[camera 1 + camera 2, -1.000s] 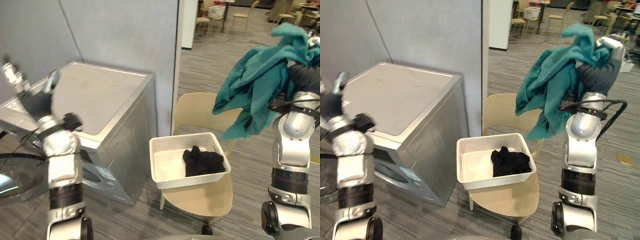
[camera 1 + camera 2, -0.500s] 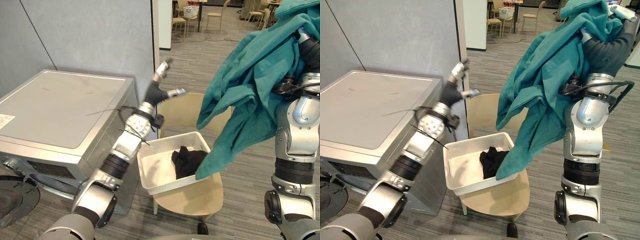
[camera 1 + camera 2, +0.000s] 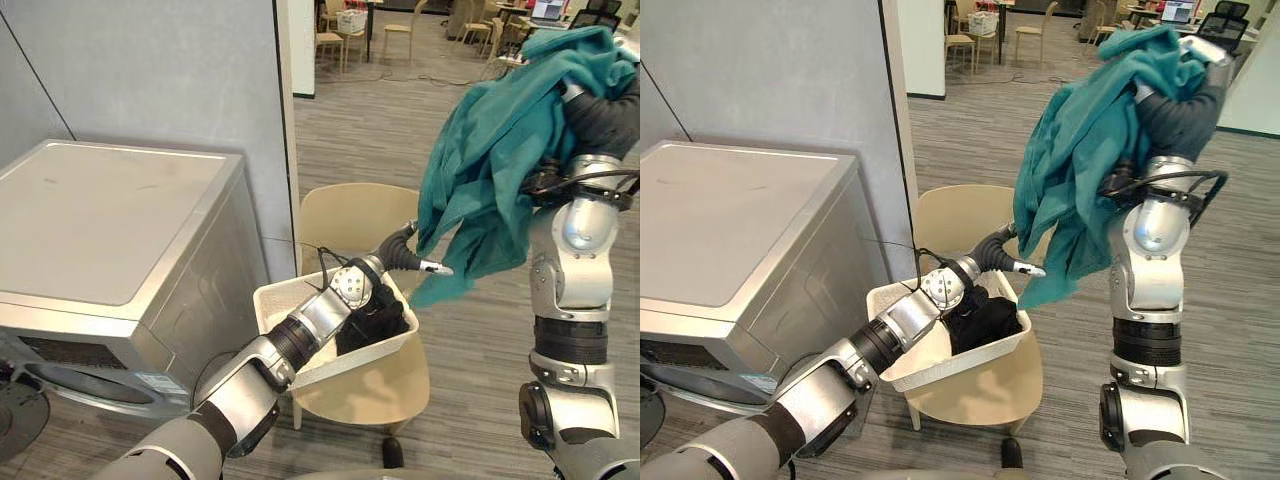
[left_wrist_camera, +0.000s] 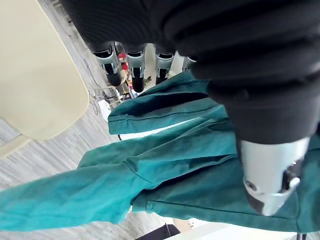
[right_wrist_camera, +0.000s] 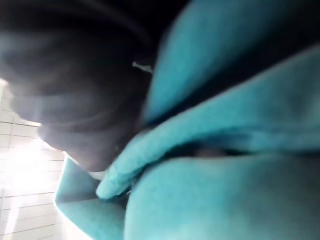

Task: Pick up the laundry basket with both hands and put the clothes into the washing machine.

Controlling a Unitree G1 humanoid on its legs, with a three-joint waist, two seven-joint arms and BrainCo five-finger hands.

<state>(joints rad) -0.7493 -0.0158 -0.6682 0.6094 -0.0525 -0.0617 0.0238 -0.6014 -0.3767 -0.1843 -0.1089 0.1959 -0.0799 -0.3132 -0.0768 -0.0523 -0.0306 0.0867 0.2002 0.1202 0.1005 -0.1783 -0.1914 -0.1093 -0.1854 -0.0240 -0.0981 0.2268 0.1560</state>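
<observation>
The loose end of the teal garment (image 3: 500, 150) will hang down low when the robot carries the garment to the washing machine, because the garment hangs in long limp folds (image 3: 478, 232).
A teal garment (image 3: 495, 170) hangs in the air at the right, draped over my raised right hand (image 3: 1203, 47). Its lower edge hangs a little above the chair's right side. My left hand (image 3: 405, 258) reaches across the white laundry basket (image 3: 270, 298) toward that edge, open, with its fingers (image 4: 127, 62) straight and close to the cloth. The basket stands on a beige chair (image 3: 345, 210) and holds a black garment (image 3: 378, 318), partly hidden behind my left arm. The silver washing machine (image 3: 100, 210) stands at the left.
A grey partition wall (image 3: 150, 70) rises behind the machine and ends just left of the chair. The machine's round door (image 3: 12, 415) shows at the lower left. Grey plank floor lies to the right, with chairs and tables (image 3: 345, 25) far back.
My left hand has swung from the machine's side across the chair back and down over the basket, toward the teal garment. My right hand has risen slightly with the garment. The camera has turned right.
</observation>
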